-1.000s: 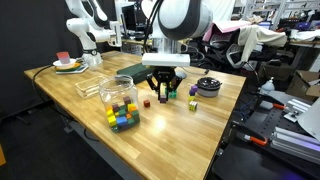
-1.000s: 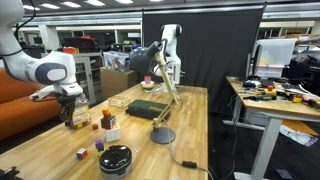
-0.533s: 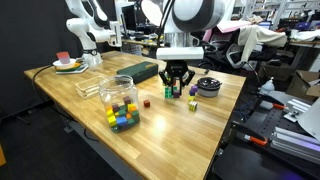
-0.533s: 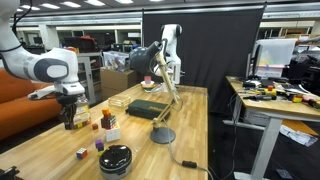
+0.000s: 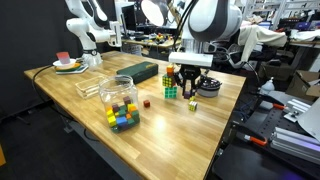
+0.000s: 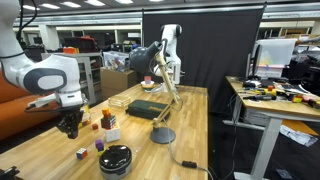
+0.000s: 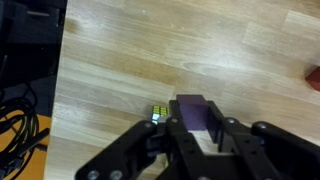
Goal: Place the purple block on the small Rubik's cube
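My gripper should move the purple block (image 7: pixel 193 112) over the cube's top before lowering it, because the block hangs off to one side of the small Rubik's cube.
In the wrist view my gripper (image 7: pixel 196 128) is shut on the purple block (image 7: pixel 190 108), a dark purple cube held between the two fingers above the wooden table. The small Rubik's cube (image 7: pixel 158 114) lies on the table just left of the fingers, partly hidden by them. In an exterior view the gripper (image 5: pixel 188 90) hangs low over the table, and the small Rubik's cube (image 5: pixel 193 104) sits just in front of it. In an exterior view the gripper (image 6: pixel 68 126) is at the far left, with the small Rubik's cube (image 6: pixel 82 153) near it.
The larger Rubik's cube (image 5: pixel 171 92) stands beside the gripper. A small dark red block (image 5: pixel 146 102) and a clear jar of coloured blocks (image 5: pixel 121 102) are further along the table. A black round object (image 5: pixel 208 86) lies behind the gripper. The table edge (image 5: pixel 225 120) is close.
The arm has moved across the table, past the larger Rubik's cube to just behind the small Rubik's cube. The gripper has stayed shut.
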Robot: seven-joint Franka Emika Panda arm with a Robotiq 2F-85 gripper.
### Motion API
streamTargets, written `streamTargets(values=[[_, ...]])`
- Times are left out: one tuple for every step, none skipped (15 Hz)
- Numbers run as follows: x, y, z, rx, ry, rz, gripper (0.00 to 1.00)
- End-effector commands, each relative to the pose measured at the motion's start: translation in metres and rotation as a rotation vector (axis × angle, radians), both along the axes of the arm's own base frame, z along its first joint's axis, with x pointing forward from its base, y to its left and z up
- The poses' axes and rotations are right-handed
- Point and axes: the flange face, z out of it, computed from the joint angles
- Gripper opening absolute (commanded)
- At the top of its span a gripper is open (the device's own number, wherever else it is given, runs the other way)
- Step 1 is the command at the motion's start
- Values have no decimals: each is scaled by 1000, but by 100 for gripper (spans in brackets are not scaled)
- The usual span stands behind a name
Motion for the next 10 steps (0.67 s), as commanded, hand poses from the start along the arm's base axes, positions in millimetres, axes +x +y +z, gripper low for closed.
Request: streamTargets(values=[[-2,-4,1,2,-20,-35,7],[-4,-5,0,0,-26,-39,29],[-4,-4,-1,0,-24,-36,29],[-3,-4,-1,0,-24,-36,29],[-3,-3,-1,1,-25,-35,29],[-3,-3,-1,1,-25,-35,29],[-3,-3,-1,1,-25,-35,29],[-3,-3,-1,1,-25,-35,29],[-3,-3,-1,1,-25,-35,29],[-3,-3,-1,1,-25,-35,7]])
